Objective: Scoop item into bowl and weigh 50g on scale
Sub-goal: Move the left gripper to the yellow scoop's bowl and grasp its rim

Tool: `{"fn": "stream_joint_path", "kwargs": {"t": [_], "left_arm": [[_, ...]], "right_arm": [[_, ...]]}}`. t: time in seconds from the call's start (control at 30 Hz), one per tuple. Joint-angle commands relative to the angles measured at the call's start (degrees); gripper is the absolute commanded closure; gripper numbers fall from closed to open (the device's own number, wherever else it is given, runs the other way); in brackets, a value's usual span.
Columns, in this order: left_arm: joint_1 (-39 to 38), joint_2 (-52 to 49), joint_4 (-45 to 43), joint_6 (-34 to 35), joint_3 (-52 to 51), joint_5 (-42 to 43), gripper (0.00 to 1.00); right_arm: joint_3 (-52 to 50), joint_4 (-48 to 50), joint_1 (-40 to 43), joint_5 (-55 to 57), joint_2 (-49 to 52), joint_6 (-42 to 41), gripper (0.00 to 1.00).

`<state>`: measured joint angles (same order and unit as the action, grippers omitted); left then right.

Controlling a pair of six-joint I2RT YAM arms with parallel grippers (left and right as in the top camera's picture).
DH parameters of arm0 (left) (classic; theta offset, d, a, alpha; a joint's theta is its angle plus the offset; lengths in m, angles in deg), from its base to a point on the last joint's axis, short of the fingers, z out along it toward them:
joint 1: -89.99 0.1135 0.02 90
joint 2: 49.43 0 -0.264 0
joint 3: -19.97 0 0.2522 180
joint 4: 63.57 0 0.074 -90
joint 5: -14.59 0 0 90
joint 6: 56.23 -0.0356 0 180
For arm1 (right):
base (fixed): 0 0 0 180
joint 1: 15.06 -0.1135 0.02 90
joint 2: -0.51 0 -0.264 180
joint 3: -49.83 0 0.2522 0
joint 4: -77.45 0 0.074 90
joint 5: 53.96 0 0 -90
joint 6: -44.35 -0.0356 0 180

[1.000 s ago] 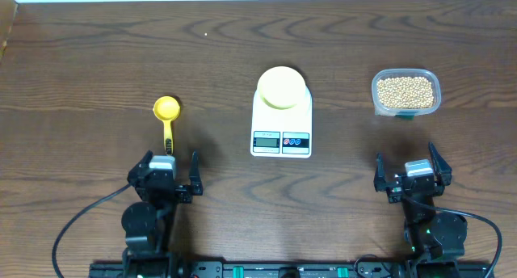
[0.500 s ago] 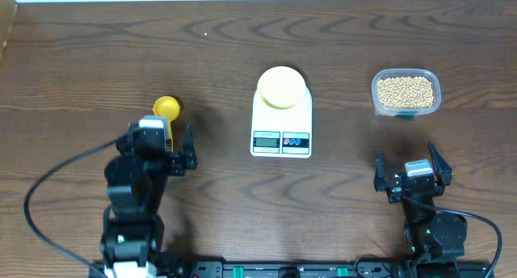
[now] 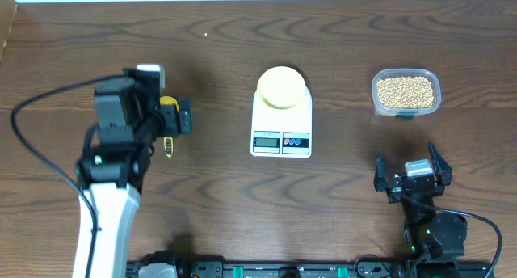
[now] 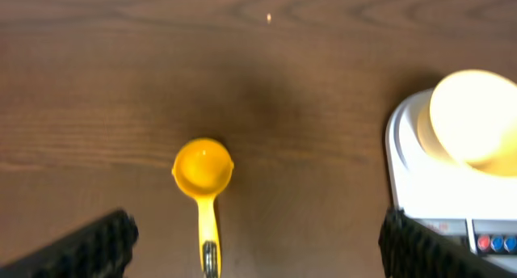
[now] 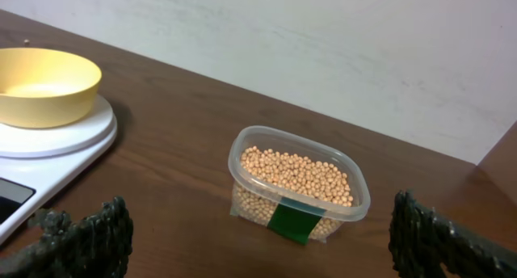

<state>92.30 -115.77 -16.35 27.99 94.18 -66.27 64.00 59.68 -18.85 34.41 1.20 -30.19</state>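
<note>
I keep lowering my left gripper until its fingers close on the cup's rim farther from the scale point(image 4: 177, 171), because the yellow scoop's cup point(image 4: 203, 168) faces up and is clear of the scale.
The tan beans point(image 3: 405, 90) fill a clear tub point(image 3: 428, 107) at the back right; they also show in the right wrist view point(image 5: 295, 171). The pale yellow bowl point(image 3: 281, 88) stands on the white scale point(image 3: 281, 141) at the centre. The bowl point(image 4: 477, 116) and the scale point(image 4: 428, 197) also show at the right of the left wrist view. My left gripper point(image 3: 160, 118) is open above the small yellow scoop point(image 4: 203, 166), whose handle runs between the fingers without touching them. My right gripper point(image 3: 414, 174) is open and empty, low at the front right, facing the tub point(image 5: 299, 185).
The scoop's handle point(image 3: 168, 145) sticks out below my left arm in the overhead view. A pale wall runs along the table's far edge point(image 5: 323, 52). The bowl point(image 5: 44, 84) on the scale point(image 5: 56, 141) shows left of the tub in the right wrist view.
My left arm has risen from the front edge and moved back over the yellow scoop, now covering its cup in the overhead view. The right arm has not moved.
</note>
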Motion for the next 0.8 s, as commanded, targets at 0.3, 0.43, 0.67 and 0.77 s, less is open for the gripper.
{"fn": "stream_joint_path", "kwargs": {"t": [0.3, 0.43, 0.67, 0.77], "left_arm": [[13.46, -17.22, 9.86, 1.09, 15.19, 16.0, 0.02], [15.82, -21.53, 9.94, 1.11, 15.17, 16.59, 0.02], [16.15, -26.18, 9.05, 1.11, 15.17, 16.31, 0.02], [16.11, -27.76, 8.48, -2.67, 15.17, 16.09, 0.03]], "right_arm": [[-0.09, -0.26, -0.37, 0.2, -0.37, -0.42, 0.01], [-0.09, -0.26, -0.37, 0.2, -0.37, -0.42, 0.01], [-0.09, -0.26, -0.37, 0.2, -0.37, -0.42, 0.01], [-0.09, -0.26, -0.37, 0.2, -0.37, -0.42, 0.01]]}}
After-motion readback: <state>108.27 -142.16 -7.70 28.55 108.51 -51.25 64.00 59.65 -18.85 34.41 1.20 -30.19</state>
